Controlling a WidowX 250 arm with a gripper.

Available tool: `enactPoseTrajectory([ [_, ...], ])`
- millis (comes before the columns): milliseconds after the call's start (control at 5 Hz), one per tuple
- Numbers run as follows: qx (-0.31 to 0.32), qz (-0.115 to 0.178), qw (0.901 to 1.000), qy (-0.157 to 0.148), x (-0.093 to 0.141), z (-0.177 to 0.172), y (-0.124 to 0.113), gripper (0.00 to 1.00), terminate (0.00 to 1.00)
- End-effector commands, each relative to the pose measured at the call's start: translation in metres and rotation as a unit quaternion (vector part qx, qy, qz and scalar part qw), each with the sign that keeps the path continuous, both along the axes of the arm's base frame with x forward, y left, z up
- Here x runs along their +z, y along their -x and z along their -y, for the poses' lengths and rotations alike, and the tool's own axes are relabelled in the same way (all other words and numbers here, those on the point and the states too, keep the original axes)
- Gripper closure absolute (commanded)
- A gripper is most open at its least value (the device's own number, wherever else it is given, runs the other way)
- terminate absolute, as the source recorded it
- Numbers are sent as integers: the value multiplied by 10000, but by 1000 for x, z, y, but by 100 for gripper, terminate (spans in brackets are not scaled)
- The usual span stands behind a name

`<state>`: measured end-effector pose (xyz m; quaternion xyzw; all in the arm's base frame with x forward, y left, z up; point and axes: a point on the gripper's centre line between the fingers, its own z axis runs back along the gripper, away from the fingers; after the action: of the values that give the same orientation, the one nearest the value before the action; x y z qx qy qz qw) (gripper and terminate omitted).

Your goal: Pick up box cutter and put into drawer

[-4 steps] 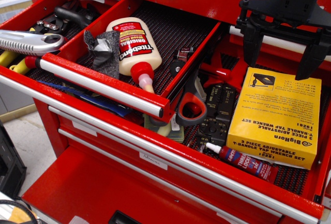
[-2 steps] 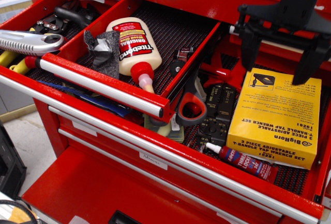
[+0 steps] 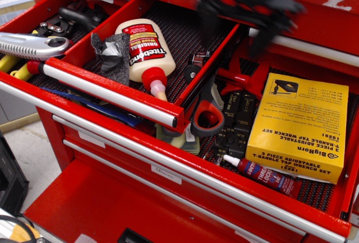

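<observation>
Yellow handles point(image 3: 21, 73) stick out from under the box cutter point(image 3: 33, 46), so the robot should expect a black tool head hidden there, which will stay behind when the gripper lifts the cutter.
The box cutter point(image 3: 31, 45), silver-grey and ribbed with a round knob at its right end, lies at the far left in the left open red drawer, on top of yellow-handled tools point(image 3: 11, 66). My gripper point(image 3: 231, 30) is a blurred black shape at the top centre, above the back right corner of the small open drawer point(image 3: 112, 88). It is far to the right of the box cutter. Its fingers are spread apart and hold nothing.
The small drawer holds a Titebond glue bottle point(image 3: 143, 49) and a grey rag point(image 3: 112, 55). The wide lower drawer holds a yellow tap wrench box point(image 3: 300, 125), a Loctite tube point(image 3: 263, 175), red-handled scissors point(image 3: 207, 117) and a black crimper point(image 3: 235, 122).
My gripper has swung fast from the upper right, above the yellow box, to the left and now hangs blurred over the small drawer's back right corner. Nothing else moved.
</observation>
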<state>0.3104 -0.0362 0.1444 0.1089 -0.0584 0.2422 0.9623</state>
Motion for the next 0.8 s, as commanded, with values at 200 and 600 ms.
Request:
enactPoseTrajectory([
  [200,2602,482,9641,-230,51,-131,25,0,0],
  [600,3114,1047,9425,-619,26,-191,47,0,0],
])
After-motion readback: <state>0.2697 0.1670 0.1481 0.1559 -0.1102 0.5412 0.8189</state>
